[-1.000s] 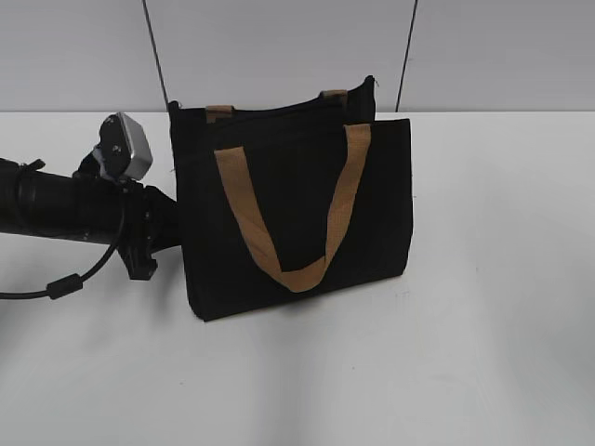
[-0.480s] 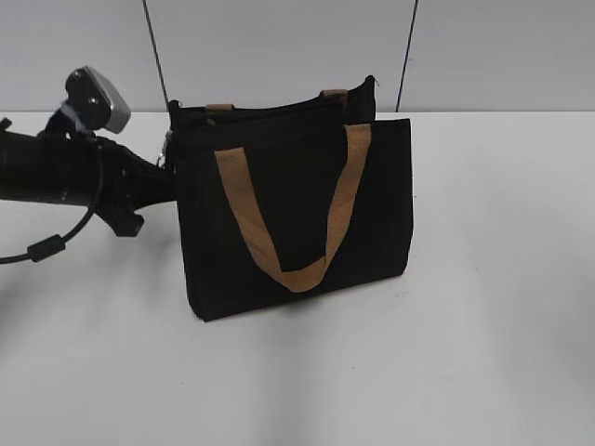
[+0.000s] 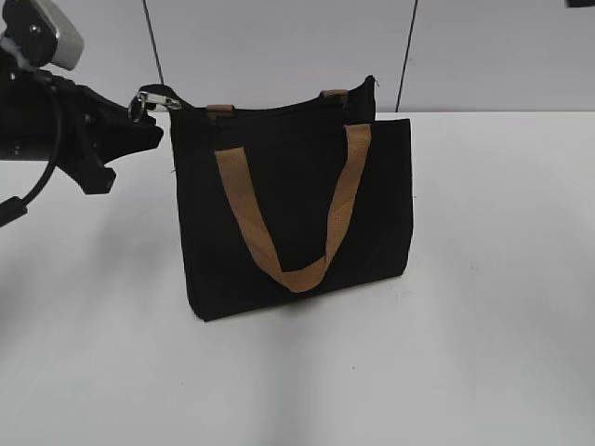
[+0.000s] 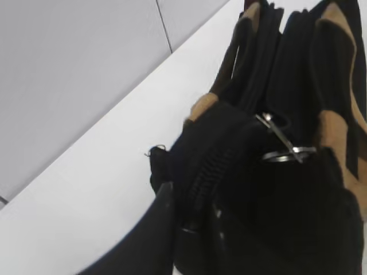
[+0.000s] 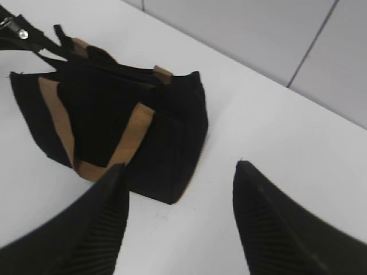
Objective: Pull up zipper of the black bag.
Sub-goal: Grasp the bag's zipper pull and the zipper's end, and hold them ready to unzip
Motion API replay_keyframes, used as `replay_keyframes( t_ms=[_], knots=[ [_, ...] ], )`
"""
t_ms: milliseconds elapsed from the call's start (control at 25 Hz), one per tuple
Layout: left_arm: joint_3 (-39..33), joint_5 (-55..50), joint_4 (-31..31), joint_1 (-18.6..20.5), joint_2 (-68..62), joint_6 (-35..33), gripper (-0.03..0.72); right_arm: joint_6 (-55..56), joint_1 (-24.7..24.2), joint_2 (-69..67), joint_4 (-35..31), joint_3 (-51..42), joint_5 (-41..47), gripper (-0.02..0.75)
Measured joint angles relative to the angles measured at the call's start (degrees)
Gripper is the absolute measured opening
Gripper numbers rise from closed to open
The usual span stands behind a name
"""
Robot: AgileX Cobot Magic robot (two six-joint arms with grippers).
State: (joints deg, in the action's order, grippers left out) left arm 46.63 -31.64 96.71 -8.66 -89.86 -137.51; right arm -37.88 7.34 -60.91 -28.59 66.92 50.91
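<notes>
The zipper's end (image 4: 202, 180) is in my left gripper, short of the silvery pull (image 3: 160, 100). My left gripper should keep that end tight while my right gripper slides the pull along.
The black bag (image 3: 288, 195) stands upright on the white table, its tan handles (image 3: 296, 275) hanging down its front. My left gripper (image 3: 149, 130) is at the bag's top left corner. In the left wrist view its jaws (image 4: 192, 220) are shut on the zipper (image 4: 200, 177) at that corner of the bag (image 4: 252, 206). The silvery pull (image 3: 153, 98) sticks up just past the fingertips, and it also shows in the left wrist view (image 4: 284, 146). My right gripper (image 5: 180, 165) is open and empty, above the table to the right of the bag (image 5: 103, 109).
The white table (image 3: 483, 325) runs out in front of and to the right of the bag. A grey panelled wall (image 3: 279, 46) stands close behind it. My left arm and its cable (image 3: 37, 139) fill the upper left.
My left gripper has risen from beside the bag's lower left side to its top left corner. The silvery pull has come up with it. The bag has stayed upright.
</notes>
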Motion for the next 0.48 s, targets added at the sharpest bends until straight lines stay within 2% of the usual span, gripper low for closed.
replay_keyframes(
  t_ms=[200,480],
  knots=[
    [-1.6,0.4,-3.2,0.0,4.8,2.5,0.073,4.6,9.1,-9.5,0.0,5.8,-0.3,0.449],
    [-1.6,0.7,-3.5,0.0,10.3,4.6,0.073,6.5,19.3,-24.8,0.1,17.9,-0.7,0.435]
  ],
)
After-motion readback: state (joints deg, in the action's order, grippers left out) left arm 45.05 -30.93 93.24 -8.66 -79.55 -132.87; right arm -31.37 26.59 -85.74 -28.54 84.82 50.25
